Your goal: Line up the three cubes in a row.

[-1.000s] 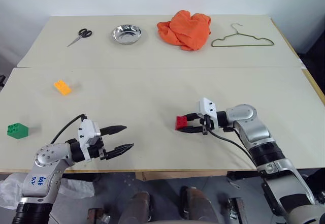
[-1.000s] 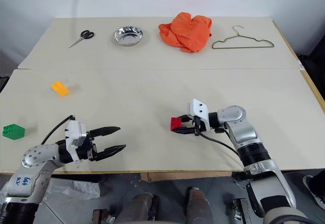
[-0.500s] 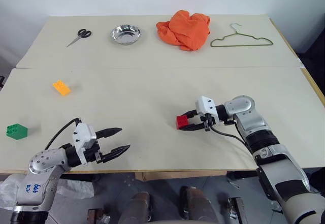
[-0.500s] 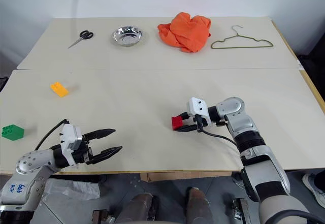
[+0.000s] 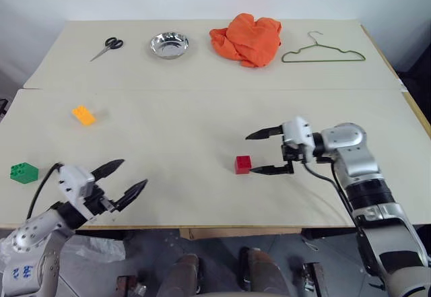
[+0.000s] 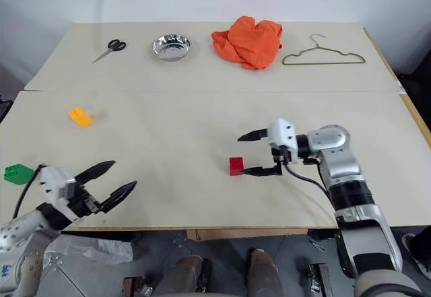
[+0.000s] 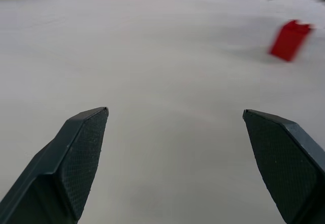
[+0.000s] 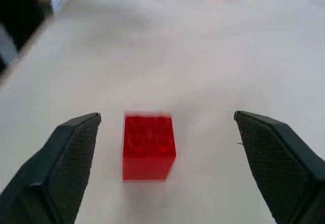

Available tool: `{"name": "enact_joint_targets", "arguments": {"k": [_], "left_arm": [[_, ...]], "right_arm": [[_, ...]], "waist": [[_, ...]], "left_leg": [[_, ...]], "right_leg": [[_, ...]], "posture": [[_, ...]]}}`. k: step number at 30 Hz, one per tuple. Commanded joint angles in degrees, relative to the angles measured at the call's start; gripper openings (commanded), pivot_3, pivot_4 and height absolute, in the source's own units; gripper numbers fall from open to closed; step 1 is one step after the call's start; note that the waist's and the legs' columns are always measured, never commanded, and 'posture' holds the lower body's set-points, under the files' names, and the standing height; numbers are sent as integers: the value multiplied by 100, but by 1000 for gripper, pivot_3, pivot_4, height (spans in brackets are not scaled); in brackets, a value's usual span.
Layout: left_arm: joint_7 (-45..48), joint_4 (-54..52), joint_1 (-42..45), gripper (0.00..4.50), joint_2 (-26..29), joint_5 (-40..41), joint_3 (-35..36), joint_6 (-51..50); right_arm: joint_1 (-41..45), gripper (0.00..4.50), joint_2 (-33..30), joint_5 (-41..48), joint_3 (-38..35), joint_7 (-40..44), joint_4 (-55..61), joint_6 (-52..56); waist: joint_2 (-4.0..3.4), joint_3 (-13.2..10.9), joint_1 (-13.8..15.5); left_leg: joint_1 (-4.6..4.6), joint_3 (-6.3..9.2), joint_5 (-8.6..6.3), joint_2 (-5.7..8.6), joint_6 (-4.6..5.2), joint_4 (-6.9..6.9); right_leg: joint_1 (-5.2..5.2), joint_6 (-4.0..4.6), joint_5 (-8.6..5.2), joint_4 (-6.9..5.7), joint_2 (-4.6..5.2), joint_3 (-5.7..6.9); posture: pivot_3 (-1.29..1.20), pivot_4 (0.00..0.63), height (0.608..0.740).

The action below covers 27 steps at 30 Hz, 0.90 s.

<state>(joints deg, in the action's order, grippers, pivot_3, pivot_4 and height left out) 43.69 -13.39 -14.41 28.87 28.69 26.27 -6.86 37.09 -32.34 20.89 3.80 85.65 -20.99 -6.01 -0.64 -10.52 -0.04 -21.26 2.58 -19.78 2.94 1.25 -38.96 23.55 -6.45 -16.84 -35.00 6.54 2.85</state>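
Next, I swing my left gripper back and take the green cube [image 5: 24, 172] first, because the gripper points at bare table and the green cube is far behind its fingers.
The red cube [image 5: 242, 164] rests on the table just right of centre, near the front. My right gripper [image 5: 251, 153] is open wide just to its right and slightly above, its fingers apart from the cube [image 8: 149, 146]. Far left lies the orange-yellow cube [image 5: 83, 115], and the green cube [image 5: 23, 172] sits near the left edge. My left gripper [image 5: 134, 172] hovers open and empty over the front left of the table, pointing toward the back right.
Along the back of the table [image 5: 202, 128] are scissors [image 5: 106, 48], a metal bowl [image 5: 169, 44], a crumpled orange cloth [image 5: 246, 38] and a wire hanger [image 5: 323, 53]. A seam crosses the table in front of them.
My right gripper let go of the red cube, opened wide and rose a little to the right. My left gripper opened wider and swung left toward the front corner.
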Motion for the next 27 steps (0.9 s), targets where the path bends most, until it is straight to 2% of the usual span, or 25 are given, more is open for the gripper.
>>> {"name": "enact_joint_targets", "arguments": {"k": [1,6,9,16,21,27], "left_arm": [[-444,76,-381,4500,-377,-63,551,515],[-1407,-8,-787,4500,-1177,71,1261,881],[-1894,70,-981,4500,-1586,229,1667,1016],[-2544,700,-1441,4500,-2214,689,2429,1164],[-2552,1100,-1462,4500,-2293,1003,2620,1350],[-3048,1099,-781,4500,-1655,979,2591,1153]], "right_arm": [[-380,4457,-37,754,-518,105,669,182],[-1065,4457,-62,889,-595,359,997,-212],[-1267,4457,43,1030,-630,187,1150,-181],[-1514,4457,314,1075,-640,451,1181,-1137],[-1526,4457,396,1258,-633,416,1206,-1233],[-1626,4457,411,1427,-393,280,1649,-749]], "waist": [[0,0,-2],[5,-2,10],[7,-3,15],[16,-1,16],[29,2,50],[44,8,157]], "left_leg": [[1,0,-1,-2,-1,0],[5,-3,-2,-5,-2,-4],[6,-4,-3,-5,0,-5],[9,-5,-7,-8,1,-5],[10,-3,-7,-8,1,-9],[11,3,-8,-11,-2,-12]], "right_leg": [[-3,-1,0,3,0,1],[-9,-2,1,4,0,0],[-10,-2,1,3,0,-1],[-12,-2,1,5,-2,-1],[-17,-2,1,6,-1,0],[-18,-2,1,5,0,1]], "posture": [[0,150,740],[0,150,740],[0,150,740],[0,150,740],[0,150,740],[0,150,740]]}}
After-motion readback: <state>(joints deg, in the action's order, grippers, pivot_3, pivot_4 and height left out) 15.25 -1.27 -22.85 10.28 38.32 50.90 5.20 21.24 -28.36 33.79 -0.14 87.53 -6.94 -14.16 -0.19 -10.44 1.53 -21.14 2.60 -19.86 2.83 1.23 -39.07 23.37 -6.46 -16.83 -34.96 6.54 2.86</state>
